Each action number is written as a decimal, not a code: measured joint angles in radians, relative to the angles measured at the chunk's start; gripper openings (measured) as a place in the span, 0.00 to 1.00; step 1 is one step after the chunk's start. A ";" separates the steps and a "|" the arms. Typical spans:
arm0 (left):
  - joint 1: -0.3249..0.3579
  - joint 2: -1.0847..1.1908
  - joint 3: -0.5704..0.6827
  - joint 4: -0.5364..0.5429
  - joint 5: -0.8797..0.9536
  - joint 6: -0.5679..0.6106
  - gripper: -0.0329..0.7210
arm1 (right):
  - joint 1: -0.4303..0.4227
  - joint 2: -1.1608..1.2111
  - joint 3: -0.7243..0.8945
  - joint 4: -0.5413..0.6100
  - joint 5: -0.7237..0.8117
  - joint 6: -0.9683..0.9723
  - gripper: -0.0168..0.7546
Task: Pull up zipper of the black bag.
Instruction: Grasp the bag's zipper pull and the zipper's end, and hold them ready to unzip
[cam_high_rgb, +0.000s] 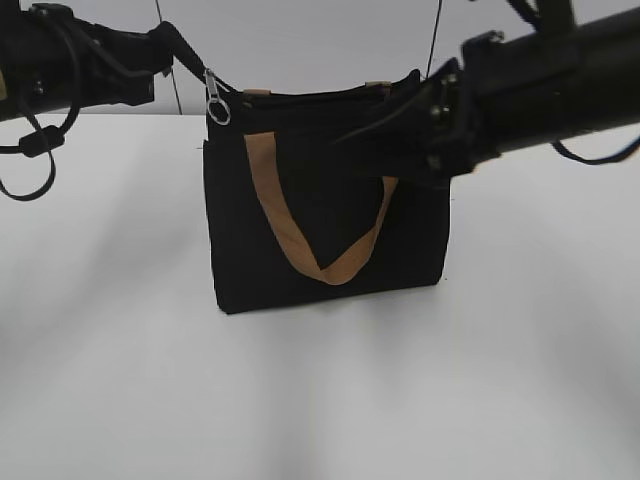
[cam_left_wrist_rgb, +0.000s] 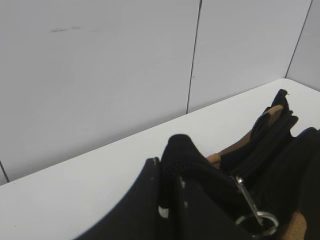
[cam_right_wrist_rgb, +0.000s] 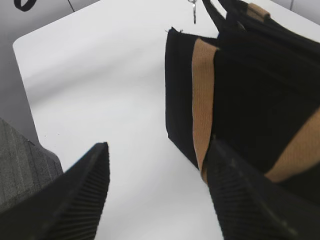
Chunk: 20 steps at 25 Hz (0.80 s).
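Note:
My right gripper should go on to the ring pull (cam_high_rgb: 218, 110) and close there, because the pull hangs free and my left gripper is holding the black fabric end (cam_high_rgb: 190, 54).
The black bag (cam_high_rgb: 320, 240) stands upright on the white table, and a tan strap handle (cam_high_rgb: 300, 235) hangs down its front. The zipper (cam_high_rgb: 217, 100), a silver slider with a ring pull, hangs at the bag's top left corner. My left gripper (cam_high_rgb: 188, 55) is shut on the black fabric end of the zip track (cam_left_wrist_rgb: 182, 150). The slider (cam_left_wrist_rgb: 248, 197) lies just beside those jaws (cam_left_wrist_rgb: 167, 162). My right gripper (cam_right_wrist_rgb: 157, 150) is open and empty. It hovers in front of the bag's upper right (cam_high_rgb: 385, 140), with one finger over the bag (cam_right_wrist_rgb: 250, 100).
The white table (cam_high_rgb: 120, 380) spreads around the bag. A grey panelled wall (cam_left_wrist_rgb: 100, 75) stands behind it. The table's edge and a dark grey surface (cam_right_wrist_rgb: 20, 165) show at the left of the right wrist view.

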 joint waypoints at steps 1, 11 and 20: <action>0.000 0.000 0.000 0.000 0.000 0.000 0.06 | 0.019 0.041 -0.045 0.001 0.001 -0.004 0.63; 0.000 0.000 0.000 0.000 0.000 0.000 0.06 | 0.153 0.381 -0.402 -0.012 0.006 -0.047 0.63; 0.000 0.000 0.000 0.000 0.000 0.000 0.06 | 0.182 0.514 -0.521 -0.014 -0.029 -0.053 0.63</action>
